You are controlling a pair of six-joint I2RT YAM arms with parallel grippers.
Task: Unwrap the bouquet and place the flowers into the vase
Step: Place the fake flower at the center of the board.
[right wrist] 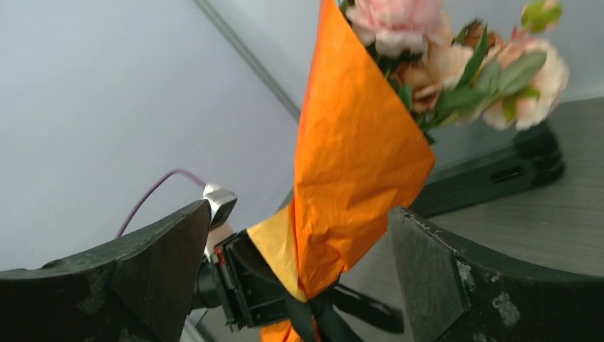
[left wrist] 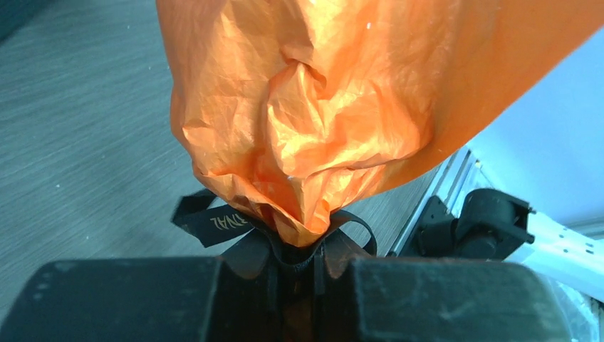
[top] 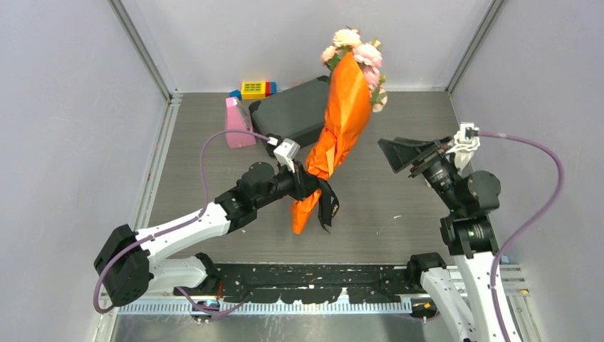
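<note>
The robot's left gripper holds the tied neck point(top: 325, 186), and the orange paper point(top: 323, 161) just above is free, so the right gripper should continue to move closer until its fingers are on both sides of that paper.
The bouquet point(top: 345, 121) is a cone of crinkled orange paper, lifted off the table and leaning up toward the back wall. The flowers point(top: 356, 53), pink and peach roses, stick out of its wide end. My left gripper point(top: 308, 184) is shut on the narrow tied neck, where a black printed ribbon point(top: 327, 203) hangs. In the left wrist view the paper point(left wrist: 320, 107) bulges above the jaws and the ribbon point(left wrist: 214, 221) loops beside them. My right gripper point(top: 397, 158) is open to the right of the cone, apart from it, with the paper point(right wrist: 356, 164) and blooms point(right wrist: 456, 64) ahead. A vase is partly hidden behind my right arm.
A black case point(top: 292, 110) lies at the back of the table behind the bouquet. A pink wedge-shaped object point(top: 237, 125) stands to its left, and coloured blocks point(top: 256, 88) sit against the back wall. Grey walls close in both sides.
</note>
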